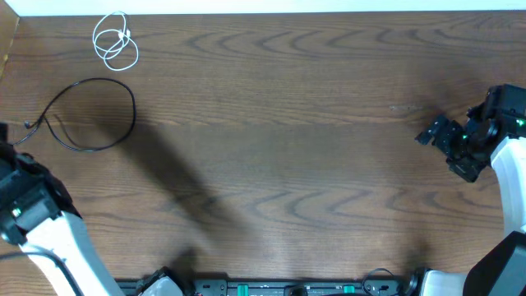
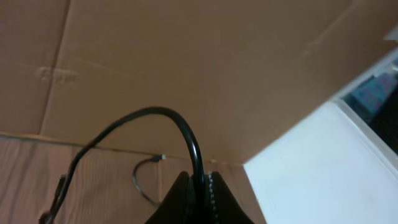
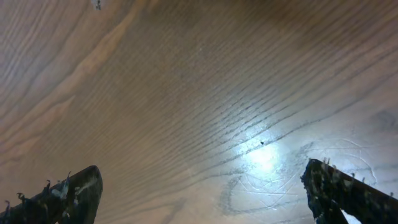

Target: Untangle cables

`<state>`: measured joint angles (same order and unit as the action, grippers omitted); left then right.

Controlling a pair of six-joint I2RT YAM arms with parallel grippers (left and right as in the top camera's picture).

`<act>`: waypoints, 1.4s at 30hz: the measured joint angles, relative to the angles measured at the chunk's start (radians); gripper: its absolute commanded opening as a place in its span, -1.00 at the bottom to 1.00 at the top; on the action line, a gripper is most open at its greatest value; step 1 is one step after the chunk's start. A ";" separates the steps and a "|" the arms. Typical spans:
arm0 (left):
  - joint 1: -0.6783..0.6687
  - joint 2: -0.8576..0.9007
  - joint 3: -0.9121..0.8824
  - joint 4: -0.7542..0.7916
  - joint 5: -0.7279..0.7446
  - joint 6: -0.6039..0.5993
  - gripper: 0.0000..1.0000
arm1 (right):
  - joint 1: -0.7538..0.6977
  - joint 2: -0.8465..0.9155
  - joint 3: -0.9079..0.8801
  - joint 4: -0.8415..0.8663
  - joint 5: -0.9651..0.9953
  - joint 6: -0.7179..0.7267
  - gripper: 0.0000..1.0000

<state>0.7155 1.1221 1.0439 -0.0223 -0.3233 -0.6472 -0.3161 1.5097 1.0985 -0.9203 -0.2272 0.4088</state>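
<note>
The held cable (image 2: 152, 111) arches clear of the looped black cable, so my left gripper keeps going toward the free wood nearer me (image 1: 67, 174) and lets go there.
A white cable (image 1: 115, 39) lies coiled at the table's far left corner. A black cable (image 1: 90, 115) lies in one open loop in front of it, its plug end (image 1: 31, 125) toward the left edge. In the left wrist view, my left gripper (image 2: 199, 177) is shut on a second black cable (image 2: 155, 113), which arches up and left from the jaws. A thin black cable end (image 2: 146, 180) lies on the wood beyond. My left arm (image 1: 25, 201) sits at the left edge, its jaws mostly out of the overhead view. My right gripper (image 1: 434, 131) (image 3: 199, 186) is open and empty above bare table at the right.
A brown cardboard wall (image 2: 186, 62) stands along the table's left side, with a white surface (image 2: 323, 168) beside it. The wooden table (image 1: 288, 148) spreads between the arms. Arm bases (image 1: 288, 288) line the front edge.
</note>
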 measured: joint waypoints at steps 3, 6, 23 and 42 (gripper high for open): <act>0.038 0.073 0.000 0.063 -0.002 -0.008 -0.85 | 0.000 0.000 0.000 0.001 0.001 0.000 0.99; 0.090 0.124 0.000 0.088 -0.002 -0.039 -0.85 | 0.000 0.000 0.000 0.001 0.001 0.000 0.99; 0.279 0.462 0.000 0.030 0.418 -0.142 -0.69 | 0.000 0.000 0.000 0.001 0.001 0.000 0.98; 0.278 0.462 0.000 -0.127 0.449 0.106 0.30 | 0.000 0.000 0.000 0.001 0.001 0.000 0.98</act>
<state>0.9939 1.5845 1.0439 -0.1497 0.1261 -0.5415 -0.3161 1.5097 1.0985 -0.9195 -0.2264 0.4088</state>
